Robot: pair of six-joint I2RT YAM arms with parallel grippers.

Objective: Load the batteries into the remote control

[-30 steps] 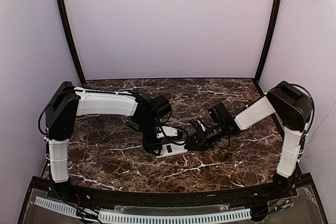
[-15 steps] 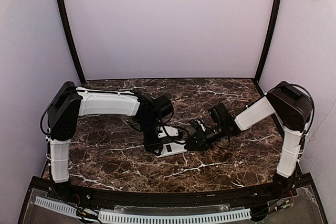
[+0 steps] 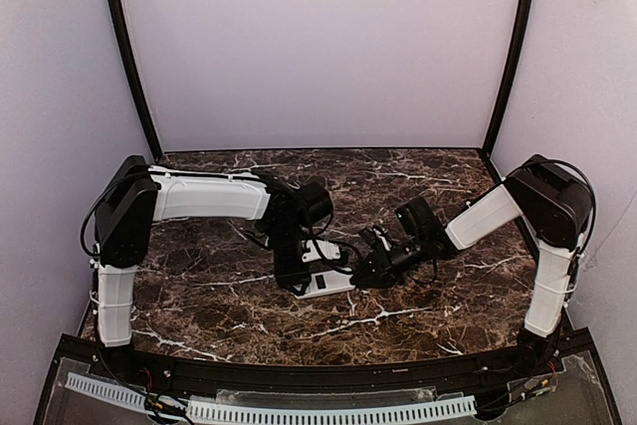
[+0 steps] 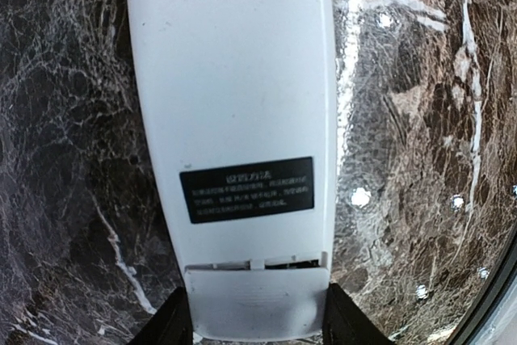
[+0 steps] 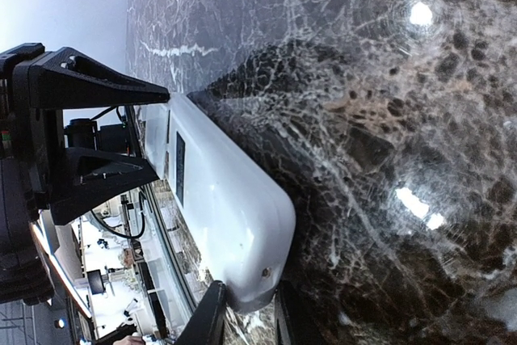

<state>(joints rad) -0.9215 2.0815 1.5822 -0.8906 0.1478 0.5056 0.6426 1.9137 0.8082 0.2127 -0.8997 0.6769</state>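
The battery cover's seam (image 4: 292, 264) shows a gap along it while my left gripper pinches the cover's sides. Next, I open the gripper, lift off and press the cover's end (image 4: 257, 322) with closed fingers.
The remote control (image 3: 328, 282) lies back-up on the marble table between both arms. In the left wrist view its white back (image 4: 234, 103) carries a black label, and the battery cover (image 4: 257, 305) sits in place with a thin gap along its seam. My left gripper (image 4: 257, 327) is shut on the cover end, its jaws against both sides; it also shows in the top view (image 3: 297, 278). My right gripper (image 5: 246, 317) is shut on the remote's rounded opposite end (image 5: 242, 232), and it shows in the top view too (image 3: 360, 270). No batteries are in view.
The dark marble table (image 3: 199, 296) ends in purple walls at the back and sides. A black rail with a white slotted strip (image 3: 299, 410) runs along the near edge. The left arm's black gripper body (image 5: 73, 143) fills the left of the right wrist view.
The left arm has shifted slightly to the right over the remote. The right gripper and the remote stay almost where they were.
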